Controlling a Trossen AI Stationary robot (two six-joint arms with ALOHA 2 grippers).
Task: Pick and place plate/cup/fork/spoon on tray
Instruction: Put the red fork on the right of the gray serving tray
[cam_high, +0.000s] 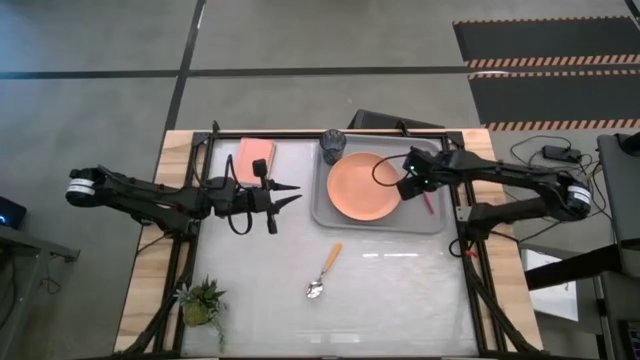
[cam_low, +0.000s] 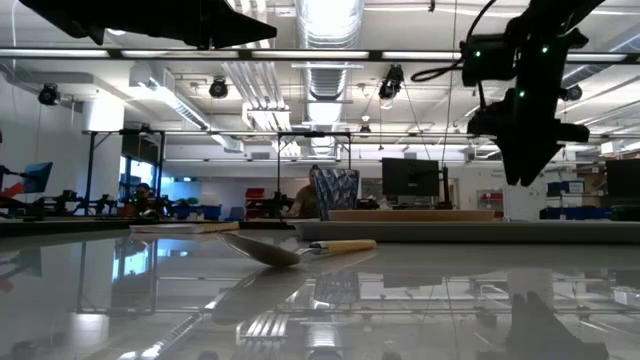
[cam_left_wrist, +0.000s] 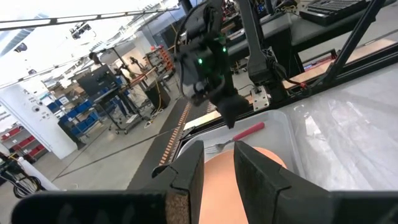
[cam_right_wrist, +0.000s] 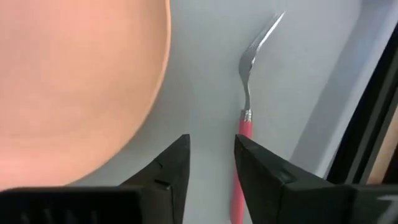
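Note:
The fork's red handle (cam_right_wrist: 245, 129) is under one finger of the robot's right gripper, so the gripper should move toward the handle's end (cam_right_wrist: 237, 210) and centre its fingers over it before it closes.
The salmon-orange plate (cam_high: 365, 187) lies flat in the light-grey tray (cam_high: 436, 222). The dark cup (cam_high: 333, 146) stands at the tray's far left corner. The red-handled fork (cam_right_wrist: 246, 93) lies flat on the tray floor (cam_right_wrist: 205, 74), right of the plate (cam_right_wrist: 74, 74). My right gripper (cam_right_wrist: 212, 158) hovers open over the tray between plate and fork, the fork's handle (cam_right_wrist: 239, 180) beside one finger, and holds nothing. The orange-handled spoon (cam_high: 323, 272) lies on the table nearer the front. My left gripper (cam_high: 296, 195) is open and empty, left of the tray, pointing toward it.
A flat pink pad (cam_high: 255, 158) lies at the table's far left, behind my left arm. A small potted plant (cam_high: 203, 302) stands at the near left corner. The table's middle and right front around the spoon (cam_low: 290, 250) are bare.

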